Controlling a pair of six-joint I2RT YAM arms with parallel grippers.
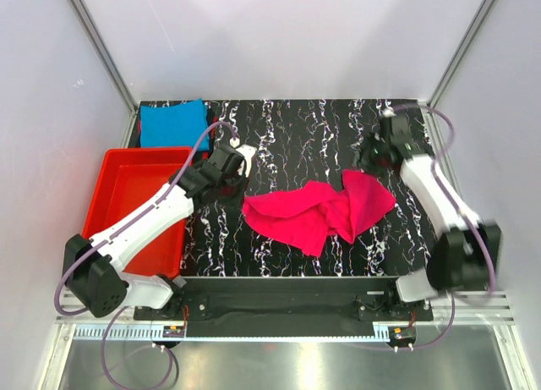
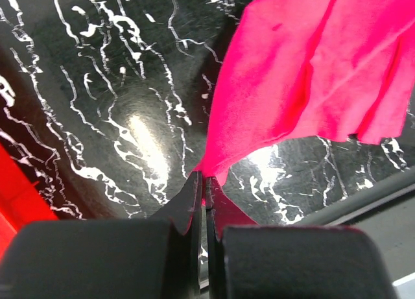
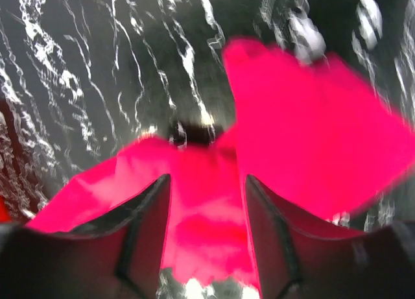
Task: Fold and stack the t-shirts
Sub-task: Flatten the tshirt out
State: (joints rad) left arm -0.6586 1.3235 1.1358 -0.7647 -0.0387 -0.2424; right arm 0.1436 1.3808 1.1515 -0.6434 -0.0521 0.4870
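The pink t-shirt's middle (image 1: 324,206) is bunched up, so my right gripper should grab the t-shirt's far end while my left gripper pulls the t-shirt's corner toward the red tray (image 1: 172,229) before the fold.
The magenta-pink t-shirt (image 1: 317,208) lies crumpled in the middle of the black marbled table. My left gripper (image 1: 240,187) is at its left corner. In the left wrist view the jaws (image 2: 205,177) are shut on that corner of the pink cloth (image 2: 305,72). My right gripper (image 1: 369,160) is open above the shirt's far right part. The right wrist view is blurred and shows its open gripper (image 3: 207,185) over the pink cloth (image 3: 305,124), holding nothing. The turquoise-blue t-shirt (image 1: 173,123) lies folded at the far left corner.
A red plastic tray (image 1: 127,166) stands at the left edge of the table, beside my left arm and just in front of the turquoise shirt. White walls and metal posts close in the table's back and sides.
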